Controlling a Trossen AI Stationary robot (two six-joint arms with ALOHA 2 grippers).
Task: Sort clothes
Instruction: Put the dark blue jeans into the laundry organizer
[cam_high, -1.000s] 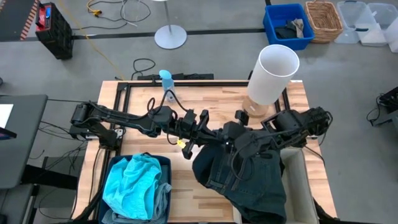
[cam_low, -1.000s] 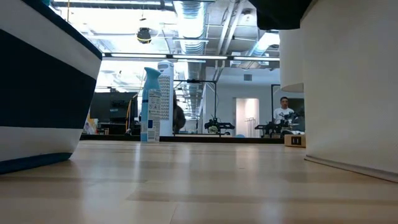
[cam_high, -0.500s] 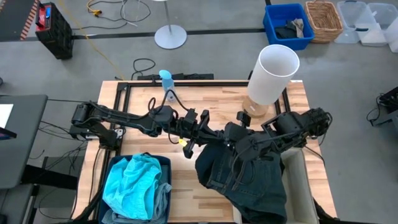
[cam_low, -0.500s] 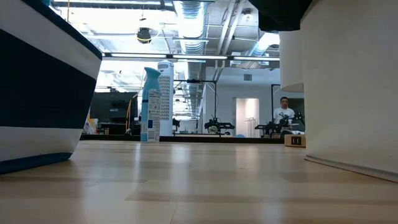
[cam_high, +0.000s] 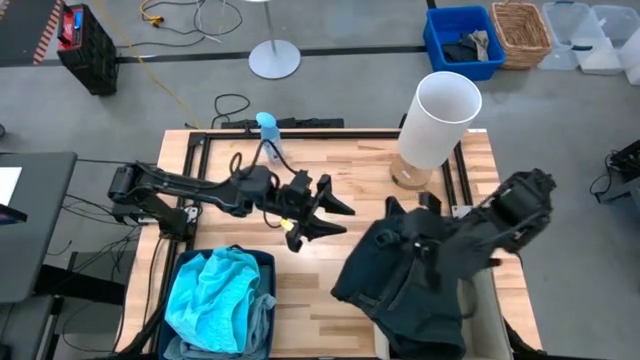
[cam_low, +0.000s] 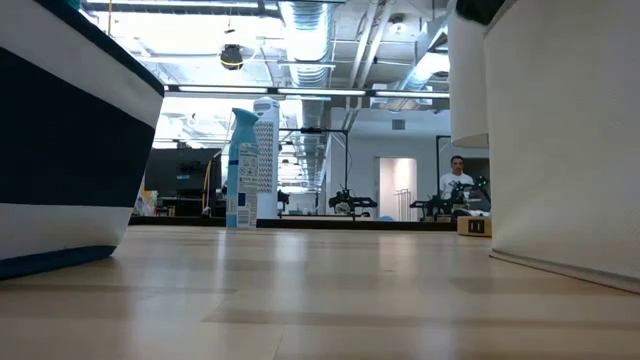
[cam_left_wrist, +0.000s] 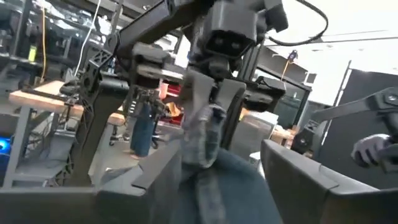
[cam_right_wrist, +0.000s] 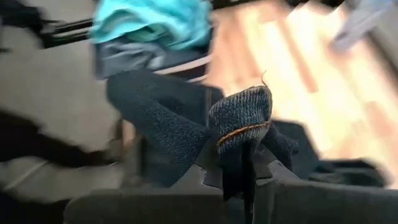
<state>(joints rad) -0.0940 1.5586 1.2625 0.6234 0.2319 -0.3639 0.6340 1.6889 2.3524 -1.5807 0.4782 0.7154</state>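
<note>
I should use my right gripper to pull the dark denim garment back over the bin (cam_high: 482, 315) and press it down inside, because it hangs out (cam_high: 352, 284) past the white bin's rim.
The dark denim garment (cam_high: 400, 285) hangs from my right gripper (cam_high: 395, 225), which is shut on it above the table's near right. Its lower folds hang over the white bin (cam_high: 482, 300). My left gripper (cam_high: 335, 218) stands open above the table's middle, pointing at the denim with a gap between them. In the left wrist view its fingers (cam_left_wrist: 155, 171) stand apart, with my right gripper (cam_left_wrist: 208, 93) ahead of them. The turquoise garment (cam_high: 212, 295) lies on a pale blue one (cam_high: 263, 312) in the dark blue bin (cam_high: 180, 262). My right gripper pinches a bunched fold of the denim with an orange-stitched hem (cam_right_wrist: 241, 127) between its two fingers (cam_right_wrist: 267, 193). The fingers slant downward from the table's right side. The rest of the garment hangs slack below and beyond the fingers.
A lamp with a tall white cylinder shade (cam_high: 440, 118) stands at the far right of the table and a blue spray bottle (cam_high: 268, 130) at the far edge. A blue crate (cam_high: 440, 25) and a wicker basket (cam_high: 520, 32) stand on the floor beyond. Bare wood lies between the two bins.
My left gripper has opened and let go of the denim, staying in place. My right gripper has gone toward the table's right edge with the denim, and the garment has swung with it, away from my left gripper.
</note>
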